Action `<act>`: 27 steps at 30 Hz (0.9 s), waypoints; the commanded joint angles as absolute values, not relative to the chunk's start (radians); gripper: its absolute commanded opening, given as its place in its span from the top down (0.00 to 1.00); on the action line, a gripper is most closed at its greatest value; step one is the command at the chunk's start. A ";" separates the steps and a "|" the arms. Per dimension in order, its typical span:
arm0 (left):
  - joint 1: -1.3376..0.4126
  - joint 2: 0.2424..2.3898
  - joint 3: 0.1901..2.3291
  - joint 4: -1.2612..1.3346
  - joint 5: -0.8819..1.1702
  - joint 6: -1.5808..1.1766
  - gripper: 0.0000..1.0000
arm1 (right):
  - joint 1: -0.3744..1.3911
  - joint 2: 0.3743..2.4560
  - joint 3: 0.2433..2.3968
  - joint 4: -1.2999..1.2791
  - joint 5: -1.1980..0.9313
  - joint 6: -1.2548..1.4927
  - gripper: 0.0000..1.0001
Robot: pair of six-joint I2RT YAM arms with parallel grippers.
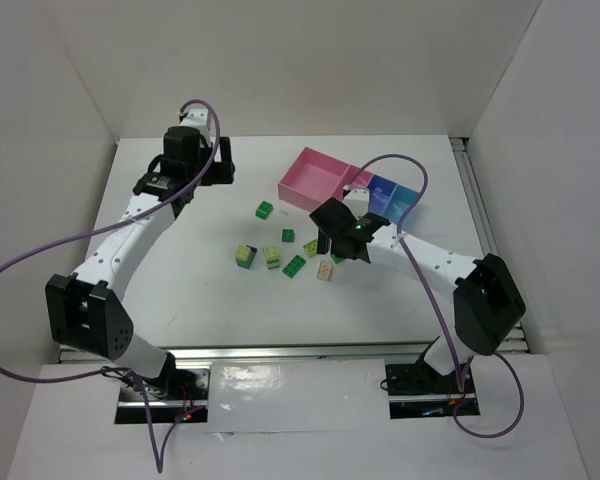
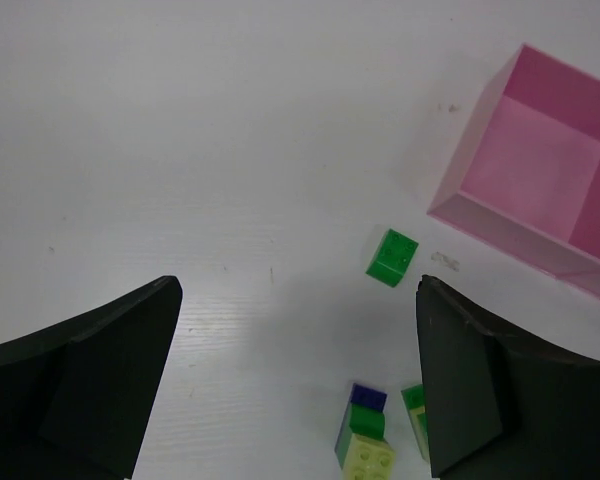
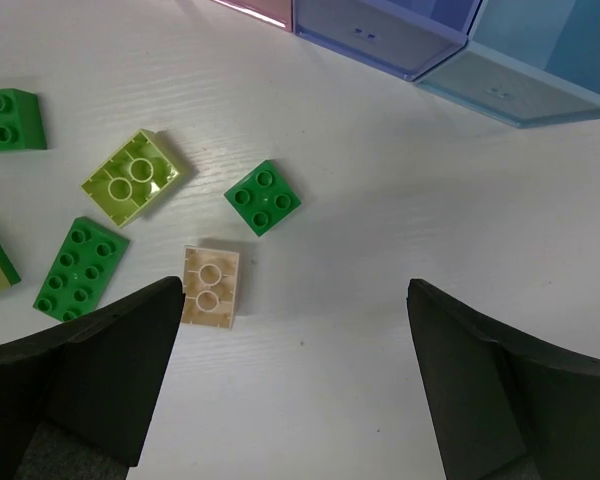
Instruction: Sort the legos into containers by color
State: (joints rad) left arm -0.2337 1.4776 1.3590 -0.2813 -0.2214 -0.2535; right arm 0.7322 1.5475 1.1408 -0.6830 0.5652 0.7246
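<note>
My left gripper is moving its open fingers toward the brick (image 1: 264,210) and should keep on until they are on both sides of it, because the green brick lies clear of the pink bin's side (image 1: 298,202).
Several legos lie loose mid-table: a dark green one (image 1: 265,210), a lime one (image 1: 310,247), a cream one (image 1: 325,269) and a small stacked pair (image 1: 244,255). The containers stand at the back right: a big pink bin (image 1: 315,178), a dark blue one (image 1: 383,190) and a cyan one (image 1: 405,200). My left gripper (image 2: 298,290) is open over bare table, with a green brick (image 2: 392,257) just ahead and a blue-green-lime stack (image 2: 365,430) near its right finger. My right gripper (image 3: 295,290) is open and empty, with an upturned cream brick (image 3: 211,285) beside its left finger.
White walls close in the table on three sides. Purple cables loop off both arms. In the right wrist view, a green brick (image 3: 263,197), an upturned lime brick (image 3: 135,177) and a long green one (image 3: 80,267) lie left of the jaws, below the blue bin's wall (image 3: 380,30).
</note>
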 commanded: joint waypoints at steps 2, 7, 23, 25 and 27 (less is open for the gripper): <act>-0.255 1.522 1.454 -0.376 -0.155 -0.187 0.00 | 0.726 1.542 1.140 -0.686 0.592 0.747 0.00; -0.221 1.554 1.437 -0.408 -0.134 -0.324 0.00 | 0.726 1.483 1.057 -0.621 0.558 0.738 0.00; -0.305 1.699 1.414 -0.459 -0.025 -0.218 0.00 | 0.726 1.351 0.934 -0.526 0.517 0.727 0.00; -0.305 1.732 1.414 -0.459 -0.025 -0.218 0.00 | 0.726 1.325 0.925 -0.515 0.517 0.727 0.00; -0.314 1.762 1.439 -0.450 -0.025 -0.218 0.00 | 0.726 1.325 0.925 -0.515 0.531 0.727 0.00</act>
